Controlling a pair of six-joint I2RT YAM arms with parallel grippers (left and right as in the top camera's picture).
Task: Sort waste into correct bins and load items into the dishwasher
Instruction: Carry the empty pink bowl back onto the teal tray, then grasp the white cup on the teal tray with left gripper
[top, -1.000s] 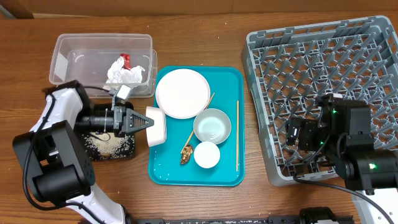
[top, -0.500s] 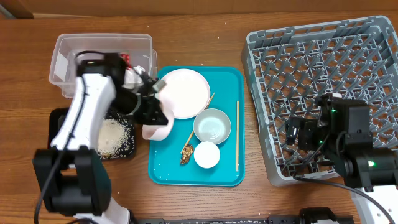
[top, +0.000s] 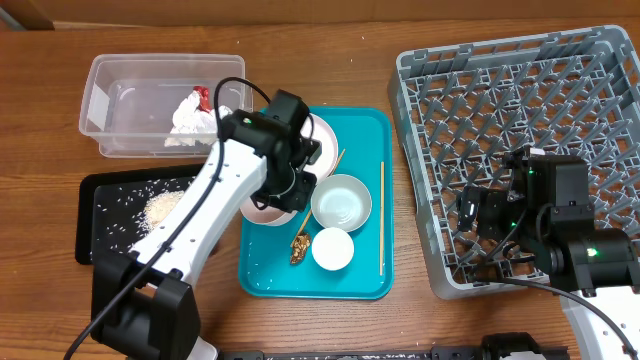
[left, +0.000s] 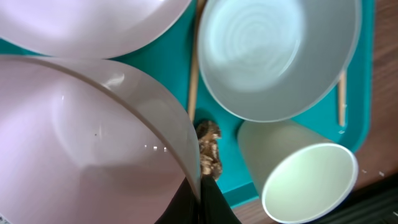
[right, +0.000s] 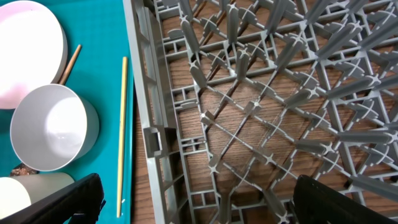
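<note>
The pink bowl (left: 87, 149) is empty and upright above its open spot on the teal tray (top: 270, 230). My left gripper keeps lowering the bowl and lets go of it there.
My left gripper (top: 283, 196) is shut on the rim of a pink bowl (top: 262, 214) over the left part of the teal tray (top: 365, 130). In the left wrist view the fingers (left: 205, 200) pinch the bowl's wall (left: 93, 162). Beside it are the white plate (left: 93, 25), a grey-green bowl (top: 341, 202), a white cup (top: 332, 249), a brown food lump (top: 299, 249) and chopsticks (top: 381, 215). The napkin with its red scrap (top: 193, 112) lies in the clear tub (top: 120, 80). Rice (top: 160, 207) lies in the black tray (top: 100, 245). My right gripper (right: 199, 208) is open over the dish rack (top: 520, 110).
The teal tray lies between the two bins and the rack. A strip of bare wooden table (top: 408, 210) separates the teal tray from the rack's left wall. The second chopstick (top: 337, 160) lies partly under the plate's edge.
My left arm swung right with the pink bowl, from over the black tray to over the teal tray. Rice now lies uncovered in the black tray. The right arm has moved only slightly.
</note>
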